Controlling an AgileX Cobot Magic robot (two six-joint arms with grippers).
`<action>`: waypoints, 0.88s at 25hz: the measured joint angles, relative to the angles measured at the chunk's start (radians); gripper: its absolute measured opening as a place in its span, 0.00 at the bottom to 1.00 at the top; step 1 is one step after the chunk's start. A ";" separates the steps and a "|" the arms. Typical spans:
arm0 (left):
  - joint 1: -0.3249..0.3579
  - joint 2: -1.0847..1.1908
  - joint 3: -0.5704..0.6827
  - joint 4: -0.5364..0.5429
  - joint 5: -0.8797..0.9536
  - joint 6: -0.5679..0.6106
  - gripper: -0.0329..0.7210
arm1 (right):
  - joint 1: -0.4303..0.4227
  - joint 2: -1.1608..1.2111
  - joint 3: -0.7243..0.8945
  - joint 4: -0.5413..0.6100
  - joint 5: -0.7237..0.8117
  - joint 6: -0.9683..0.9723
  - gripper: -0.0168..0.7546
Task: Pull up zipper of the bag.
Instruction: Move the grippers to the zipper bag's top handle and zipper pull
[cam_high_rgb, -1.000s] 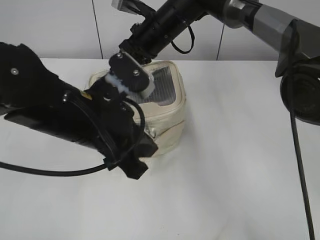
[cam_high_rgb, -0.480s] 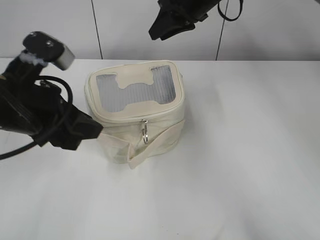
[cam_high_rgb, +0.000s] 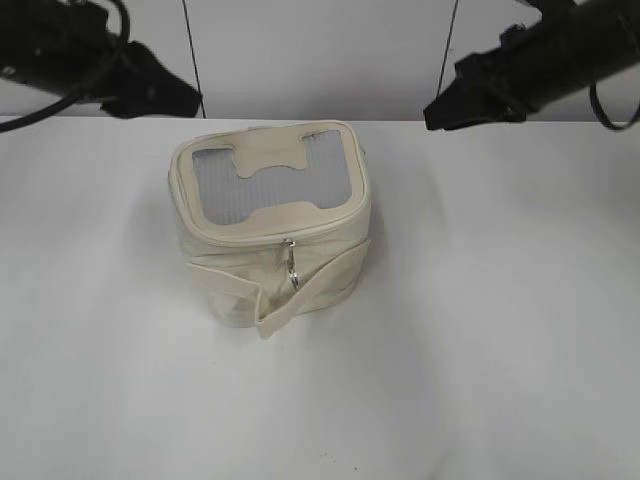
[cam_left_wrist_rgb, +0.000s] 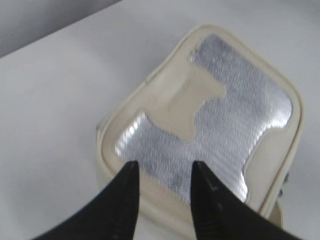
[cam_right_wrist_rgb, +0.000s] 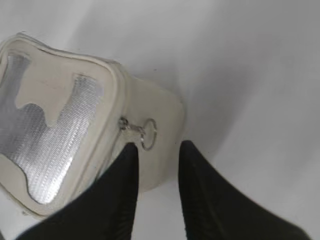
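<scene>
I see a lone silver slider (cam_high_rgb: 291, 262) hanging at the front of the zipper, so I should expect another slider to be hidden along the bag rim's side (cam_high_rgb: 366, 190).
The cream bag (cam_high_rgb: 270, 235) stands upright mid-table, its grey mesh top with the H-shaped patch facing up. The zipper (cam_high_rgb: 281, 233) runs round the top rim. One silver slider with a ring pull (cam_high_rgb: 291, 268) hangs at the front. The right wrist view shows another ring pull (cam_right_wrist_rgb: 145, 133), on the bag's right end. My left gripper (cam_left_wrist_rgb: 165, 166) is open and empty, hovering above the bag's (cam_left_wrist_rgb: 200, 125) mesh top. My right gripper (cam_right_wrist_rgb: 158, 146) is open and empty, raised off to the right of the bag (cam_right_wrist_rgb: 65, 125). Both arms sit high at the frame's upper corners, left arm (cam_high_rgb: 110, 70) and right arm (cam_high_rgb: 520, 75).
A loose cream strap (cam_high_rgb: 310, 290) wraps the bag's body and sticks out at the front. The white table (cam_high_rgb: 480, 330) ends at a pale panelled wall (cam_high_rgb: 310, 50) behind the bag.
Both arms have lifted off the bag and drawn back to the upper left and upper right. The bag now stands uncovered, with the slider hanging at its front.
</scene>
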 joint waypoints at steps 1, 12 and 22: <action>0.009 0.047 -0.050 -0.034 0.035 0.041 0.41 | -0.011 -0.065 0.105 0.058 -0.072 -0.071 0.32; 0.001 0.533 -0.636 -0.176 0.346 0.137 0.63 | -0.008 -0.199 0.516 0.465 -0.234 -0.560 0.51; -0.034 0.707 -0.754 -0.165 0.395 0.137 0.64 | -0.008 -0.199 0.516 0.482 -0.225 -0.577 0.54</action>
